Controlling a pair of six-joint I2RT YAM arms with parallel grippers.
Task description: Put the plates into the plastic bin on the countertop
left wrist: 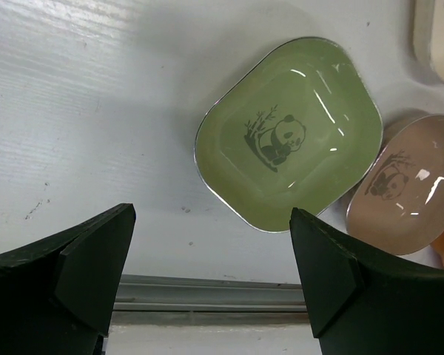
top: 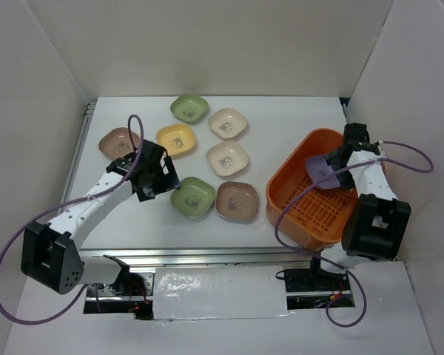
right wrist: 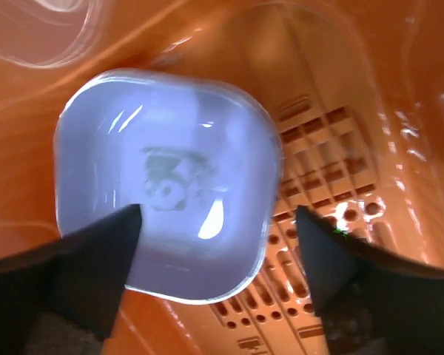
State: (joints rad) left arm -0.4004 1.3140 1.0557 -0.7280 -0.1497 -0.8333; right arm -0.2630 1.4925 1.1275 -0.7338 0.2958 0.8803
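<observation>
My left gripper is far from the plastic bin (top: 305, 211), so it should pick up the near green plate (top: 193, 197) and pass it to my right gripper.
Seven plates lie on the white countertop (top: 296, 118): green (top: 189, 108), cream (top: 228, 123), yellow (top: 176, 139), brown (top: 119, 143), cream (top: 228, 157), green (top: 192, 196) and brown (top: 237, 200). My left gripper (top: 161, 181) is open and empty, just left of the near green plate (left wrist: 285, 137); in its wrist view the gripper (left wrist: 211, 259) hangs over bare counter. My right gripper (top: 339, 164) is inside the orange plastic bin (top: 281, 188), jaws wide open. A lilac plate (top: 324, 171) sits tilted and blurred between them (right wrist: 163, 192), clear of the right finger (right wrist: 333, 259).
A metal rail (left wrist: 207, 292) runs along the counter's near edge under my left fingers. The near brown plate (left wrist: 407, 192) touches the green one's right side. The bin's slotted floor (right wrist: 340, 148) shows beside the lilac plate. White walls close in the counter on three sides.
</observation>
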